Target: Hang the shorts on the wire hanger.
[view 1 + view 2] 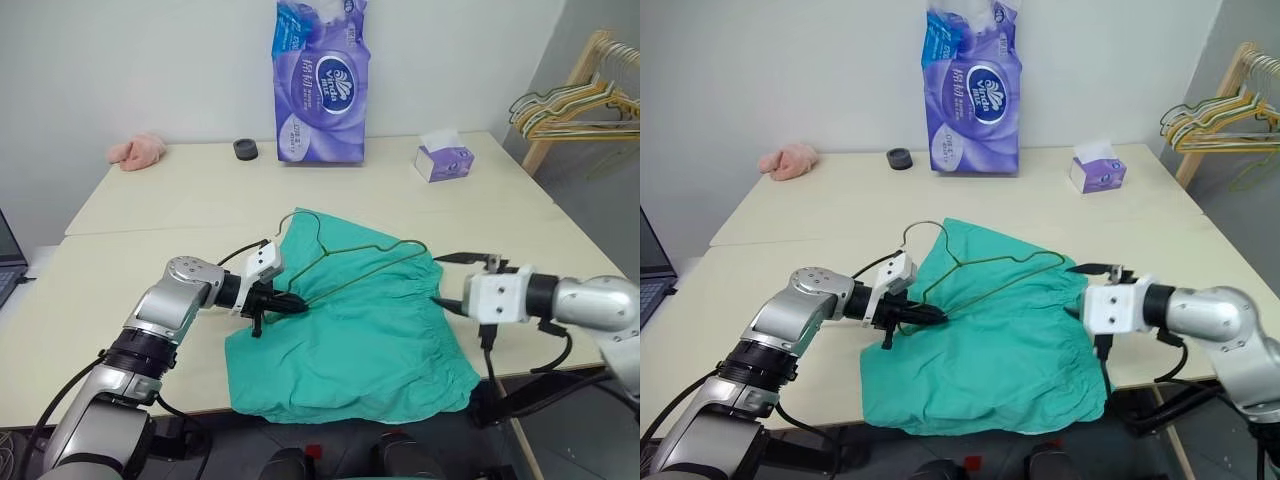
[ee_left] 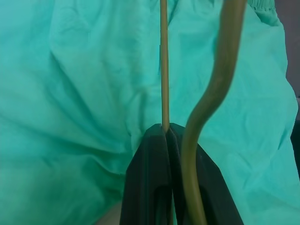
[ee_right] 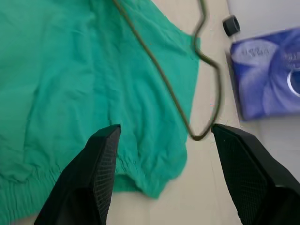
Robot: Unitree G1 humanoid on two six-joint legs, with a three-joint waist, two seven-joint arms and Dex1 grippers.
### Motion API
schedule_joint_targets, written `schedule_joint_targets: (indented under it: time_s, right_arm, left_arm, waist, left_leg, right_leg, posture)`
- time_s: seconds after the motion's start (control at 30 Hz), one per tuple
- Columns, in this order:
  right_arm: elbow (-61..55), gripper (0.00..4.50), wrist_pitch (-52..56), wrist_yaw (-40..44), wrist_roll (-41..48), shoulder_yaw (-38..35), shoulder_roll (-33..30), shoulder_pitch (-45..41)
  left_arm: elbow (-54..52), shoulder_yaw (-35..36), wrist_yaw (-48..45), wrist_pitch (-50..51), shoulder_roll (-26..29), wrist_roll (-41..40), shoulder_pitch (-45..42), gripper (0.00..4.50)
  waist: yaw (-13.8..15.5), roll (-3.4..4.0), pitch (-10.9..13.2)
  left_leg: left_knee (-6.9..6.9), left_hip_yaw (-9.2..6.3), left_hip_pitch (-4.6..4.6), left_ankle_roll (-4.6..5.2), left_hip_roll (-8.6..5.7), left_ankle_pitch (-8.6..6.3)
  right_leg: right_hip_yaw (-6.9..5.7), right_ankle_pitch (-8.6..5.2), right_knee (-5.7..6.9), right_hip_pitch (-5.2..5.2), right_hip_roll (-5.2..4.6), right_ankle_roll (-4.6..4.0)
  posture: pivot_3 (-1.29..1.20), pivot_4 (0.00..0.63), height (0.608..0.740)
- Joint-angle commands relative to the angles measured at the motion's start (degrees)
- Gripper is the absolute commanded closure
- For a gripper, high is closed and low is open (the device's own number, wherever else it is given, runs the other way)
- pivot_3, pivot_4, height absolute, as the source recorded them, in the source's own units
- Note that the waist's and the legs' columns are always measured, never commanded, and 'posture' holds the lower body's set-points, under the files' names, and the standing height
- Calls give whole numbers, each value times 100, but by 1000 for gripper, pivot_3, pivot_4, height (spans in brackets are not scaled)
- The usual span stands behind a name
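Observation:
My gripper is about to pull the hanger point(image 1: 345, 249) away. The hanger will come loose and leave the shorts spread, because the long lower wire point(image 1: 365, 276) lies uncovered over the cloth.
The teal-green shorts point(image 1: 365, 335) lie spread on the table's near edge, waistband toward my right. Above their upper part, the thin olive-gold wire hanger point(image 1: 360, 268) is held in the air, its hook point(image 1: 300, 217) just past the cloth's far corner. My left gripper point(image 1: 293, 303) is shut on one end of the hanger's wire, over the shorts' left side; the left wrist view shows the black fingers point(image 2: 154, 159) pinching the thin wire point(image 2: 164, 70). My right gripper point(image 1: 448, 280) hovers open at the waistband, nothing between its fingers point(image 3: 101, 159), with the hanger point(image 3: 159, 70) lying beyond them.
At the back of the cream table point(image 1: 150, 210) stand a tall purple tissue pack point(image 1: 320, 85), a small tissue box point(image 1: 443, 158), a black round object point(image 1: 245, 149) and a pink fluffy cloth point(image 1: 138, 150). A bunch of hangers point(image 1: 570, 105) hangs on a wooden rack at far right.

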Motion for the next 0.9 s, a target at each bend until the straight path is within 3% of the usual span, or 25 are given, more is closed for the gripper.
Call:
schedule_joint_targets:
  time_s: [0.03,0.3,0.67,0.9]
  right_arm:
    - [-355,1191,815,175,321,-53,-108,-251]
    - [-756,1191,2403,477,636,815,-105,-896]
    - [-293,1191,2853,530,296,1719,-33,-1341]
    - [-206,3409,2938,644,227,1870,-76,-1401]
  left_arm:
    - [-408,-117,-102,-295,136,187,-52,4500]
    - [-792,-339,-65,-583,179,548,-242,4500]
    - [-1137,-398,-82,-665,234,664,-221,4500]
    - [-1230,-401,-70,-642,243,695,-199,4500]
  waist:
    - [3,0,0]
    - [-1,1,0]
    - [-2,1,0]
    - [-1,1,0]
  left_leg:
    - [0,0,0,0,0,0]
    - [-1,-3,-8,0,0,0]
    - [-2,-4,-14,0,-1,0]
    - [-1,-4,-14,0,-1,0]
  right_leg:
    - [-1,0,0,0,0,0]
    - [-5,0,-5,-4,-3,0]
    - [-7,0,-4,-12,-5,0]
    - [-8,0,-3,-12,-6,1]
  posture:
    - [-164,54,740]
    - [-166,52,740]
    - [-156,55,740]
    - [-150,54,740]
